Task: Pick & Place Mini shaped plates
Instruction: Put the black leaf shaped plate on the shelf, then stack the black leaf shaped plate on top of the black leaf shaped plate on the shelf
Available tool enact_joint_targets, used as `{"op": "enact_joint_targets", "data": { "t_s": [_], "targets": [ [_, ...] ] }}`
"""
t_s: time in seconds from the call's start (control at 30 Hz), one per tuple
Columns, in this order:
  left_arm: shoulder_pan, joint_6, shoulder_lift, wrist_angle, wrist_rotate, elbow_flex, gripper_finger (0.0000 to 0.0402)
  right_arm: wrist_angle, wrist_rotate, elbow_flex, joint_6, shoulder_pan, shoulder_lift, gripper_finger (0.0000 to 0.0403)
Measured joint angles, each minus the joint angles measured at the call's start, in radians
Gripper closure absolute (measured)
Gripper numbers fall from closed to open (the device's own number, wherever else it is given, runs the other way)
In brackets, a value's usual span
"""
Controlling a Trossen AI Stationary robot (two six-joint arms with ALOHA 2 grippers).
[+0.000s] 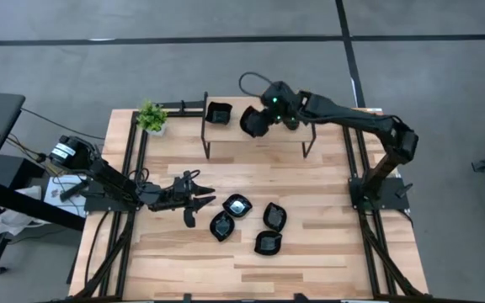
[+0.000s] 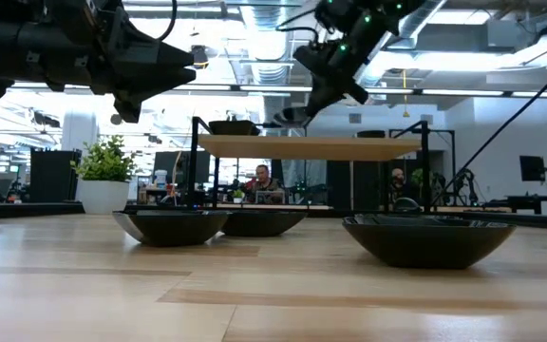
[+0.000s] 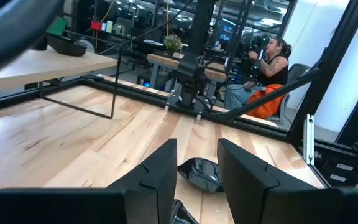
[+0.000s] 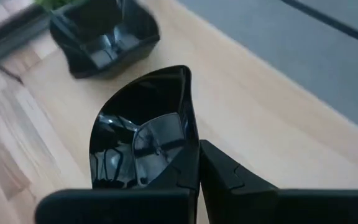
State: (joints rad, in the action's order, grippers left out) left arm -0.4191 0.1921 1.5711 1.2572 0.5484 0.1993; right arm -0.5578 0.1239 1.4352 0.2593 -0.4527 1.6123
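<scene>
The leaf-shaped plate [image 1: 248, 122] hangs over open shelf top [image 2: 294, 142], away from the square plate, so I should continue to lower it with my right gripper until its base sits flat.
My right gripper [image 1: 265, 115] is shut on a glossy black leaf-shaped mini plate [image 4: 143, 140], which it keeps in the air over the wooden top of a small black-framed shelf [image 1: 259, 135] at the table's far side. A square black plate [image 1: 217, 112] rests by its base on the shelf's left end. Several more black plates [image 1: 237, 204] sit on the table in the middle. My left gripper [image 1: 200, 200] stands open high above the table at their left, pointing toward them, with one plate [image 3: 201, 174] showing beyond its fingers. My right gripper holds the leaf-shaped plate by its rim [image 4: 190, 149] on one long side, one finger inside the dish and one finger [image 4: 229, 180] outside. The fingers slant down from the table's right. The plate is lifted clear above the shelf top [image 2: 311, 145] and tilted.
A small green potted plant [image 1: 151, 117] stands at the far left corner beside the shelf. Black frame rails [image 1: 133, 160] run along the table's left and right edges. Bare wood lies in front of the plates toward the near edge. People sit in the room behind the table.
</scene>
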Motion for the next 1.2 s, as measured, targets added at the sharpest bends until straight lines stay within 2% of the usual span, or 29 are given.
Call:
{"op": "enact_joint_targets", "data": {
  "t_s": [0.1, 0.6, 0.97, 1.2],
  "targets": [
    [0.000, 0.000, 0.000, 0.000, 0.000, 0.001, 0.0285, 0.038, -0.049, 0.004, 0.001, -0.035, 0.005, 0.0401],
    [0.000, 0.000, 0.000, 0.001, 0.000, 0.003, 0.0285, 0.015, -0.056, 0.002, 0.001, -0.104, 0.044, 0.0400],
    [0.000, 0.000, 0.000, 0.001, 0.001, 0.003, 0.0285, 0.012, -0.046, 0.002, -0.020, -0.100, 0.045, 0.0341],
    [0.000, -0.001, 0.000, 0.001, 0.001, 0.003, 0.0285, -0.011, -0.044, 0.002, -0.139, -0.099, 0.040, 0.0336]
  ]
}}
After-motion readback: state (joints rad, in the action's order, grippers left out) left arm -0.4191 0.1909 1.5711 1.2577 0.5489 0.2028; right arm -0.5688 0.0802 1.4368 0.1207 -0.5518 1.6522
